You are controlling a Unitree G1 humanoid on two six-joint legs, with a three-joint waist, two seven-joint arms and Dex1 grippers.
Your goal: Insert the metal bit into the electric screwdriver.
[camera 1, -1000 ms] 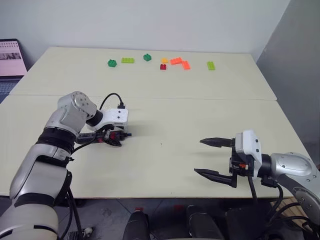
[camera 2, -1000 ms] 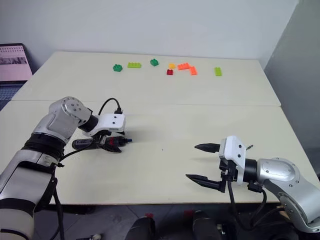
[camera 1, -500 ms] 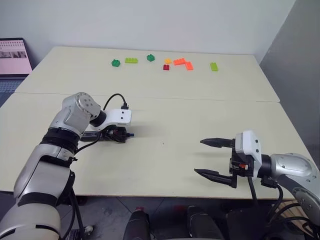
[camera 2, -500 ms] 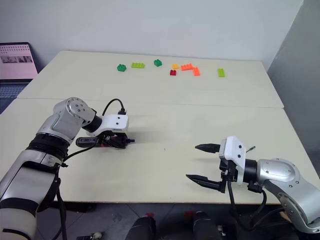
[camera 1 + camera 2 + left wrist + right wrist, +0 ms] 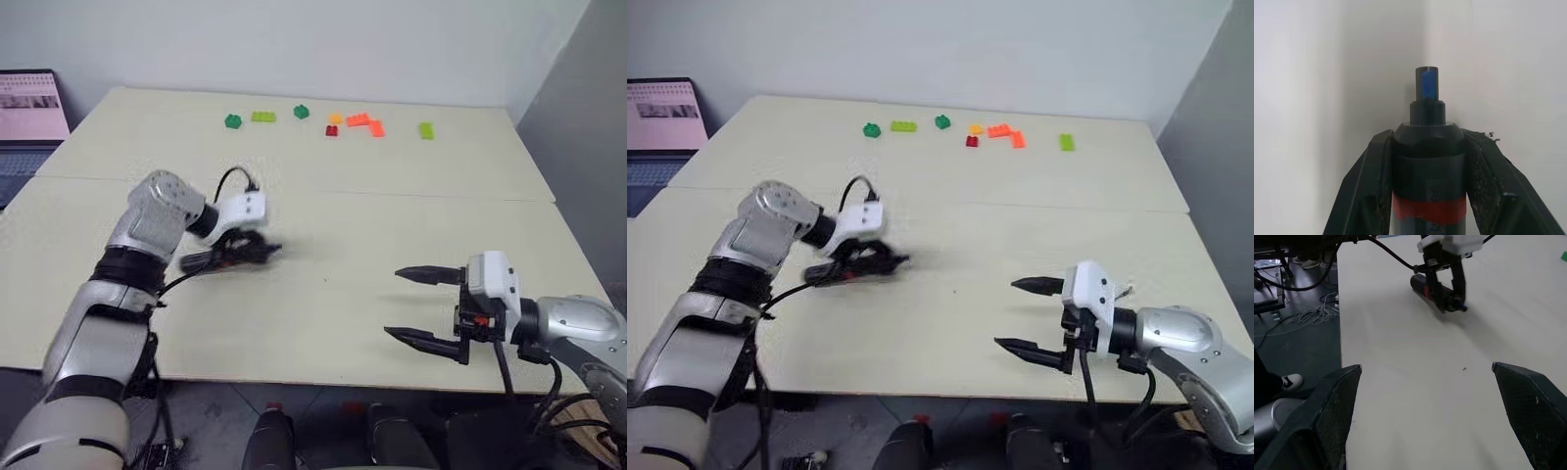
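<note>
The blue tip of the electric screwdriver [image 5: 1463, 308] is short, so the metal bit will go in only a little way and stay mostly outside when the robot pushes it in.
The electric screwdriver [image 5: 209, 259] is a slim black cylinder with a red band, lying roughly level just above the table [image 5: 323, 323]. My left gripper [image 5: 257, 248] is shut on it. In the left wrist view both black fingers [image 5: 1371, 176] press its sides, and its narrow tip with a blue spot [image 5: 1427, 85] sticks out past them. My right gripper [image 5: 394, 303] hovers near the table's front right, open with nothing between its fingers. The right wrist view shows the held screwdriver [image 5: 1425, 286] across the table. The metal bit is mostly out of view, with one end showing on the table just behind my right gripper.
Green [image 5: 233, 121], red [image 5: 331, 130], orange [image 5: 362, 121] and lime [image 5: 426, 129] toy bricks lie along the far side of the table. A laptop [image 5: 29, 103] stands at the far left. Cables [image 5: 1303, 313] lie on the floor beside the table.
My left gripper has shut on the screwdriver, lifted it off the table and carried it a little to the right. The right arm has not moved. The camera has shifted.
</note>
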